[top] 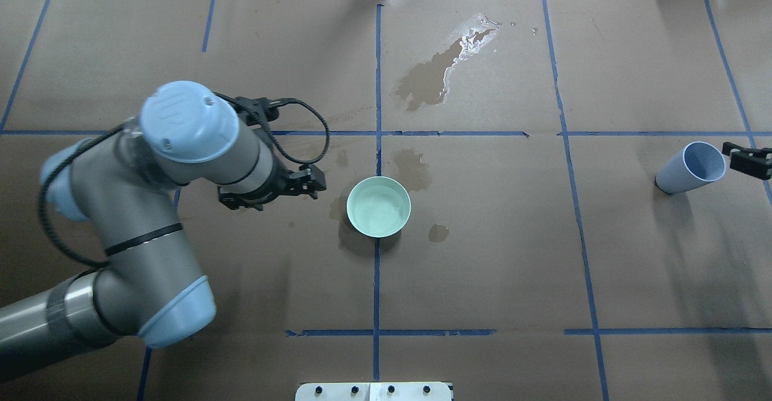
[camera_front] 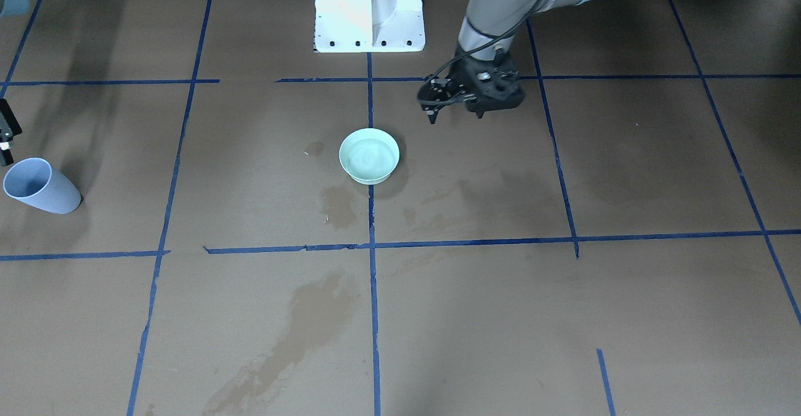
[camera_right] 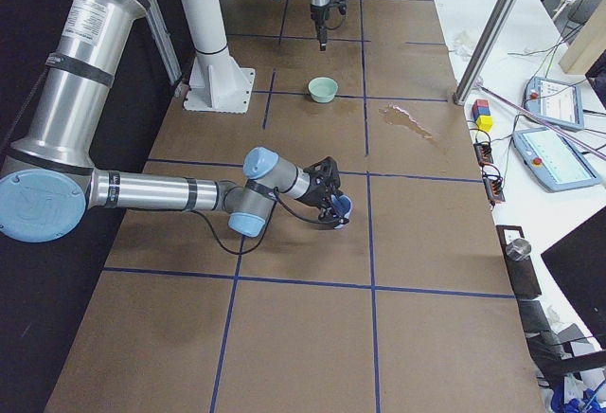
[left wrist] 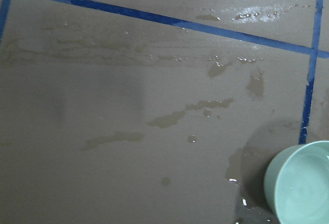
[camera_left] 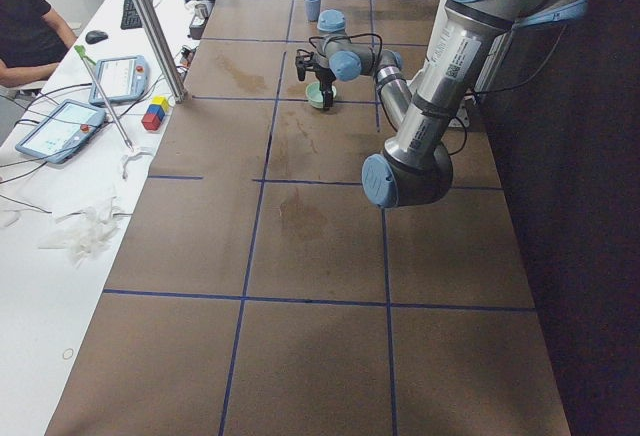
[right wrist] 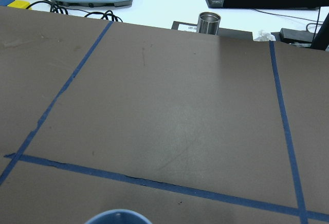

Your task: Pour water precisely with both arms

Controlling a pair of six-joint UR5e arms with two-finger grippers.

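Observation:
The clear water (camera_front: 369, 156) is lower than the mint-green bowl's rim (camera_front: 368, 130), so I expect the water to ripple but stay inside when I carry the bowl.
A mint-green bowl (camera_front: 369, 155) stands at the table's middle and holds the water (top: 379, 205), clear with faint ripples; its rim also shows in the left wrist view (left wrist: 303, 185). My left gripper (top: 318, 182) hangs a little above the table just left of the bowl, open and empty, and shows in the front view (camera_front: 433, 108) too. A pale blue cup (top: 690, 169) stands upright at the far right, its inside looking empty. My right gripper (top: 728, 155) is open beside the cup's rim, cut off by the frame edge. The cup's rim (right wrist: 117, 217) shows in the right wrist view.
Wet patches darken the brown paper: a long one (top: 443, 69) on the far side and small ones (top: 412, 169) around the bowl. The white pedestal (camera_front: 369, 12) stands at the robot's side. A steel cup (right wrist: 209, 22) and control pendants (camera_right: 559, 152) lie past the table's edge.

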